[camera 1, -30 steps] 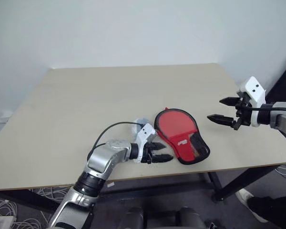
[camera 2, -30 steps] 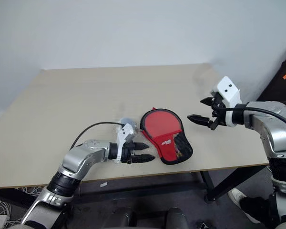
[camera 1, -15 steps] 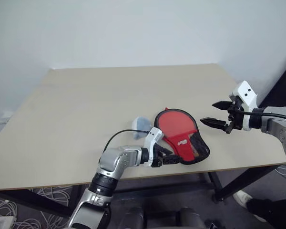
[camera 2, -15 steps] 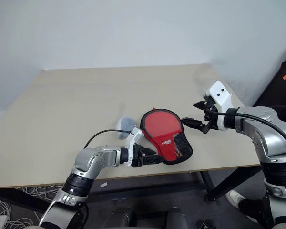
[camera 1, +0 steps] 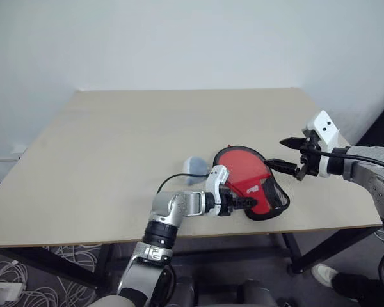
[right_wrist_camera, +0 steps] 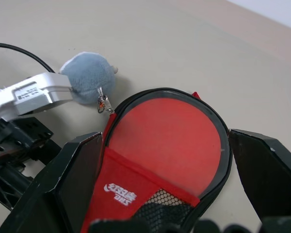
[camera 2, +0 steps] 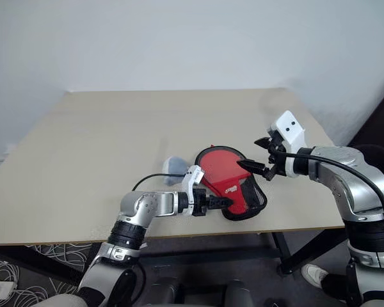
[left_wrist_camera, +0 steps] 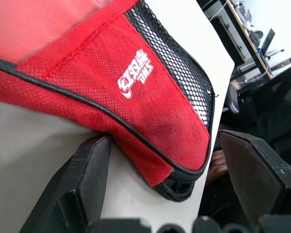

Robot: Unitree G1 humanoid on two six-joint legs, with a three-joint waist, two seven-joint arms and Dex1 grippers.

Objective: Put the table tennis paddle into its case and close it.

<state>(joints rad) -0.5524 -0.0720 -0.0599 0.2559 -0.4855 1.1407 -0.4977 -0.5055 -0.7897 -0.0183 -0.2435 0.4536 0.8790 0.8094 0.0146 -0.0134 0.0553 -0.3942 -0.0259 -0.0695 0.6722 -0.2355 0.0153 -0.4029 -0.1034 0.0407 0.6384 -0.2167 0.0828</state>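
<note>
The plush ball [camera 1: 195, 170] is sitting beside the curved black rim [camera 1: 217, 154], so I expect the ball to move around the case's round end with the zip when I pull it.
The case [camera 1: 251, 187] lies flat near the table's front edge, with a red panel, a white logo and black mesh [left_wrist_camera: 184, 73] at its narrow end. The table tennis paddle's round red face [right_wrist_camera: 169, 141] shows through the case's clear window; its handle is hidden. My left gripper [camera 1: 242, 204] is open and low at the case's near edge, one finger [left_wrist_camera: 82, 179] on each side of the zipped corner. My right gripper [camera 1: 274, 152] is open and hovers just above the case's right side.
A grey-blue plush ball [camera 1: 195, 166] hangs from the zip pull at the case's left side. The table [camera 1: 115, 147] has its front edge close under the case and its right edge below my right arm. Cables lie on the floor at the left.
My left gripper slid right from beside the case to its near corner, and its wrist rolled. My right gripper came a little left, closer to the case. The camera shifted.
</note>
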